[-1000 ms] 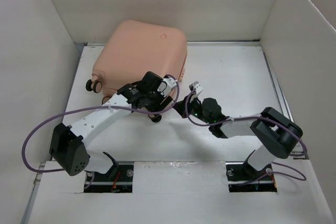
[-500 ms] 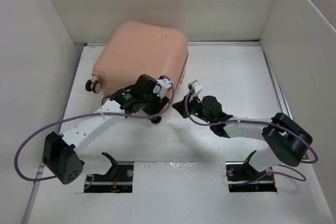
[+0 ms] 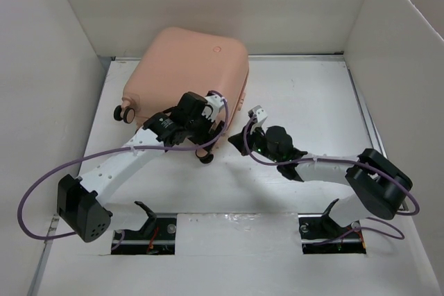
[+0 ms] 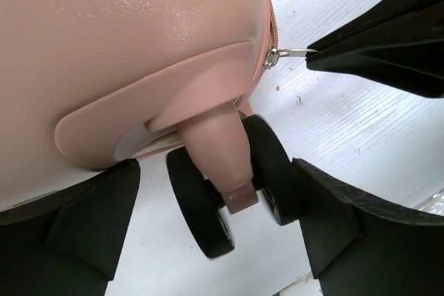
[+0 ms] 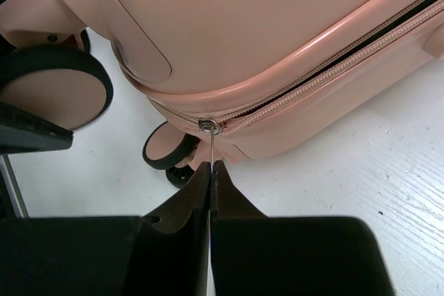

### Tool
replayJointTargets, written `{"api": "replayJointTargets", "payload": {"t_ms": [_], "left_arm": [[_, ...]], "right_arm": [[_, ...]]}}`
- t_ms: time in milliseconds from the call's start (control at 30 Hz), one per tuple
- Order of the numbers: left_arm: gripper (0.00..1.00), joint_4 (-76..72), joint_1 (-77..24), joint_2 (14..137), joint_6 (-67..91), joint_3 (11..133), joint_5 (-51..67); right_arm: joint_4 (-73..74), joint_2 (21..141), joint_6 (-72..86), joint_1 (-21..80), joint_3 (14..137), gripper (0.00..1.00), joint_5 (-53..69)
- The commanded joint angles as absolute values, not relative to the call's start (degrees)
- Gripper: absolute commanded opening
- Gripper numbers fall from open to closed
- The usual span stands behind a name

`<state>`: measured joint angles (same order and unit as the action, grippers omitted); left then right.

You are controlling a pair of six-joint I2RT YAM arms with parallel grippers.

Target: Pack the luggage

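Next, I turn my left gripper square, because the black double wheel [image 4: 202,202] slants between its open fingers, and clamp the wheel [image 3: 204,155] before my right gripper pulls the zipper.
The salmon-pink luggage [image 3: 187,67] lies closed at the back left of the table. My left gripper [image 3: 207,145] is open at its near right corner, a finger on each side of the black double wheel [image 4: 208,206]; the right finger touches the wheel. My right gripper [image 3: 236,142] is shut on the thin metal zipper pull [image 5: 210,145], just below the slider [image 5: 209,126]. To the right of the slider the zipper [image 5: 333,67] gapes dark. The pull also shows in the left wrist view [image 4: 288,52], with the right gripper's fingers [image 4: 388,46] on it.
White walls [image 3: 55,67] box in the table on the left, back and right. Another wheel [image 3: 123,112] sticks out at the luggage's left corner. Purple cables [image 3: 41,185] loop beside both arms. The arm bases [image 3: 146,227] sit at the near edge.
My left arm has swung its elbow out to the left and its gripper has shifted slightly towards the luggage corner. My right arm has risen slightly; its gripper stays at the zipper pull.
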<state>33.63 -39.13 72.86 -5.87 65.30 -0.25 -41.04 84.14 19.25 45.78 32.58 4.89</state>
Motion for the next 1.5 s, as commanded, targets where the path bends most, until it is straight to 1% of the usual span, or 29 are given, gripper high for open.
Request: {"api": "replayJointTargets", "payload": {"t_ms": [0, 67, 100, 167, 200, 267, 600, 633, 667, 700, 767, 800, 833, 1000, 1100, 1133, 1267, 1333, 1400, 1467], "left_arm": [[0.79, 30.15, -38.58, 72.33, -6.94, 66.09, -1.59], [0.67, 30.67, -38.58, 73.91, -6.94, 66.09, -1.06], [0.55, 30.67, -39.11, 74.44, -6.94, 66.09, -1.05], [0.38, 30.67, -39.11, 75.14, -6.94, 66.62, -0.53], [0.27, 30.67, -39.11, 75.15, -6.94, 67.40, -0.53], [0.00, 29.97, -39.11, 75.15, -6.94, 67.41, -0.53], [0.00, 32.61, -39.11, 72.42, -10.63, 68.02, -1.05], [0.19, 33.56, -39.11, 72.42, -10.63, 68.90, -1.05], [0.58, 34.27, -39.72, 72.42, -10.63, 68.91, -2.27], [0.68, 34.28, -40.34, 72.42, -10.63, 69.60, -3.94], [0.82, 34.28, -41.04, 72.42, -10.63, 69.61, -8.41], [0.97, 33.67, -41.74, 72.42, -10.63, 69.61, -9.13], [1.00, 33.66, -41.75, 71.90, -10.63, 69.09, -9.75], [1.00, 36.20, -43.76, 72.42, -11.77, 69.70, -12.38], [1.00, 36.21, -47.45, 72.95, -11.78, 69.18, -17.74], [1.00, 35.69, -48.85, 72.95, -10.56, 69.17, -21.50], [1.00, 32.79, -49.92, 72.33, -3.70, 69.17, -31.96], [1.00, 33.75, -49.92, 72.95, -0.79, 70.57, -32.78], [0.94, 35.85, -49.92, 73.65, 4.90, 70.58, -32.78], [0.88, 35.86, -50.62, 74.18, 6.94, 69.71, -32.78]], "right_arm": [[-41.57, 84.55, 18.72, 45.35, 34.63, 0.00, 4.92], [-41.57, 85.07, 18.72, 45.35, 35.16, 0.00, 4.92], [-41.57, 85.08, 18.72, 45.35, 35.16, 0.00, 4.92], [-41.57, 85.08, 18.72, 45.35, 35.16, 0.00, 4.92], [-41.57, 85.08, 18.72, 45.35, 35.16, 0.00, 4.92], [-41.57, 85.08, 19.24, 45.35, 35.16, 0.00, 4.92], [-41.57, 85.08, 19.78, 45.35, 34.63, 0.00, 3.87], [-41.57, 85.08, 19.78, 45.35, 34.63, 0.00, 3.87], [-41.57, 85.69, 19.78, 45.35, 34.63, 0.00, 4.56], [-41.57, 85.69, 19.78, 45.35, 35.15, 0.00, 4.57], [-41.57, 86.22, 19.78, 45.35, 35.16, 0.00, 4.57], [-41.57, 86.22, 19.78, 45.35, 35.16, 0.00, 4.57], [-41.57, 86.22, 19.78, 45.35, 35.68, 0.00, 4.57], [-41.57, 86.22, 19.78, 45.35, 35.68, 0.00, 5.10], [-41.04, 86.22, 19.78, 45.35, 35.68, 0.00, 5.10], [-41.04, 86.22, 19.78, 45.35, 35.68, 0.00, 5.10], [-40.43, 86.22, 20.30, 45.35, 35.68, 0.00, 5.10], [-39.90, 86.22, 20.30, 45.35, 36.21, 0.00, 4.57], [-39.29, 86.22, 20.30, 45.35, 36.73, 0.00, 4.57], [-38.67, 86.83, 20.30, 45.35, 37.35, 0.00, 4.57]]}}
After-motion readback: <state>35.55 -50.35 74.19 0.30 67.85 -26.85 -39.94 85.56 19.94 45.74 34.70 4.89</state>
